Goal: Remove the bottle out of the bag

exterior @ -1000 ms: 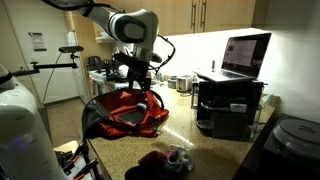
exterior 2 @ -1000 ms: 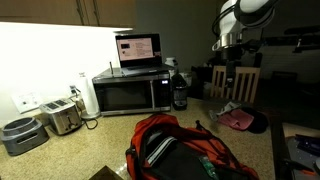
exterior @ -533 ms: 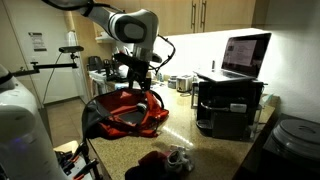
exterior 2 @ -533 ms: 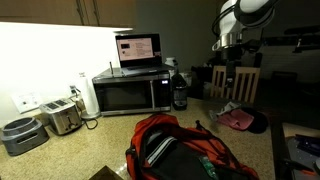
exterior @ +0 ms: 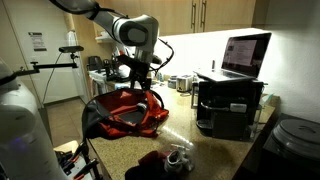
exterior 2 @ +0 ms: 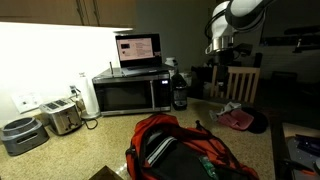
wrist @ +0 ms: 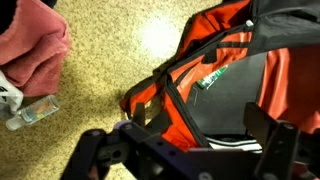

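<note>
The green bottle (wrist: pixel 211 78) is inside the red bag, and my gripper is high above the bag's edge. Next, I move over the dark lining (wrist: pixel 222 106) and go down toward the bottle.
The large red bag (exterior: pixel 125 112) with black trim lies floppy on the speckled counter, its mouth gaping toward my wrist camera. In the wrist view the bag (wrist: pixel 235 75) shows a dark lining and a small green bottle inside it. A small clear bottle (wrist: pixel 30 110) lies on the counter outside the bag, beside a pink-red cloth heap (wrist: pixel 30 45). My gripper (wrist: pixel 185 150) hangs open above the bag's mouth with nothing between its fingers (wrist: pixel 90 152). In an exterior view the gripper (exterior: pixel 138 86) hovers high over the bag.
A microwave (exterior 2: pixel 130 93) with a laptop (exterior 2: pixel 138 50) on top stands against the wall, and a dark coffee machine (exterior 2: pixel 180 95) is next to it. A toaster (exterior 2: pixel 62 117) sits further along. The cloth heap (exterior: pixel 150 163) lies near the counter's front edge.
The arm has shifted slightly sideways above the bag. The jaws stay open, and the bag, cloth and bottle have not moved.
</note>
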